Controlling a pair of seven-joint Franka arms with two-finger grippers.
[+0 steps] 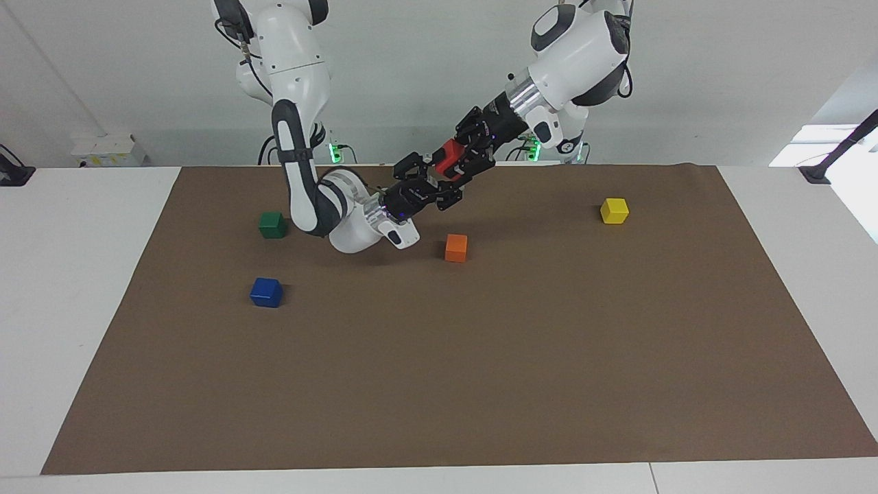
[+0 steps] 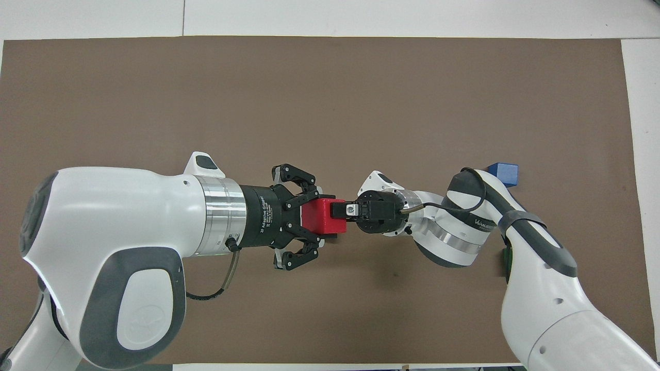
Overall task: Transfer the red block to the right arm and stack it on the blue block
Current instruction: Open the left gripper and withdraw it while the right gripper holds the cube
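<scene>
The red block's sides [image 2: 314, 215] are clamped in my left gripper, so once my right gripper closes on its loose end [image 2: 341, 226], my left gripper should open and move away before stacking.
My left gripper [image 1: 461, 158] is shut on the red block [image 1: 450, 155] and holds it in the air over the mat, above a spot a little nearer to the robots than the orange cube [image 1: 456, 248]. In the overhead view its fingers [image 2: 320, 240] press the block's [image 2: 319, 219] two sides. My right gripper [image 1: 439, 177] meets it head-on and is open. One finger is above the block's free end and one below, and the upper fingertip [image 2: 341, 209] overlaps that end. The blue block [image 1: 266, 292] sits on the mat toward the right arm's end, and it also shows in the overhead view [image 2: 504, 173].
A dark green cube [image 1: 272, 224] sits nearer to the robots than the blue block, close to the right arm's elbow. A yellow cube [image 1: 614, 210] sits toward the left arm's end. A brown mat [image 1: 480, 384] covers the white table.
</scene>
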